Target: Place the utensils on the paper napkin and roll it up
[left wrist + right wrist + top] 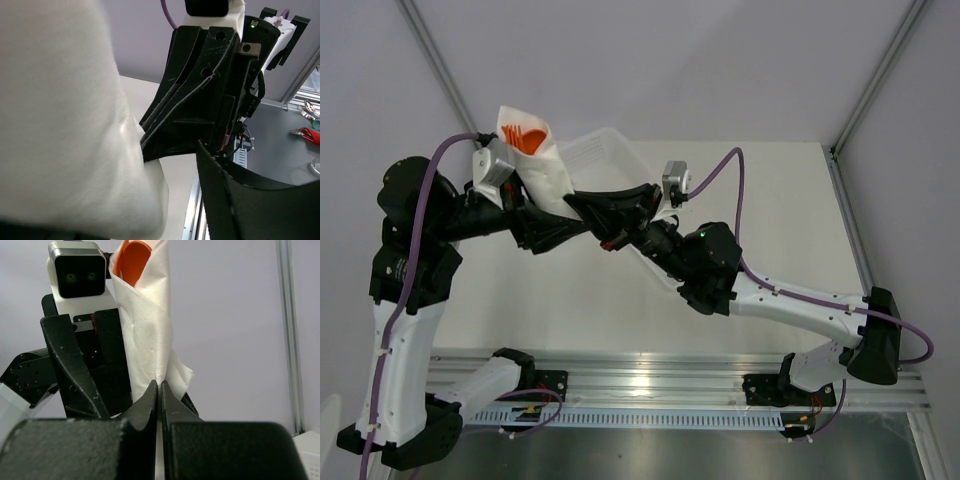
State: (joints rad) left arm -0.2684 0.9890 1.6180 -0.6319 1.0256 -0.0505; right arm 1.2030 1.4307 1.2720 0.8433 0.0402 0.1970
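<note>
The napkin roll (65,145) is off to one side of the left gripper's open fingers, so the robot's left gripper should line up with the middle of its narrow lower end (149,212) and pinch it there.
The paper napkin (545,178) is rolled into a cone and held upright above the table. The orange utensils (525,138) stick out of its open top. In the right wrist view the napkin (147,325) stands before me with an orange spoon bowl (134,260) at its top. My right gripper (159,389) is shut on the napkin's lower edge; from above it (572,204) reaches in from the right. My left gripper (552,226) straddles the roll with its jaws apart. In the left wrist view the napkin (65,125) lies against one side, and the other finger (240,200) stands clear of it.
A large translucent white basket (608,150) sits on the table behind the two grippers, partly under the right arm. An aluminium rail (670,378) runs along the near edge. Upright frame posts stand at the back left (440,70) and right (875,80).
</note>
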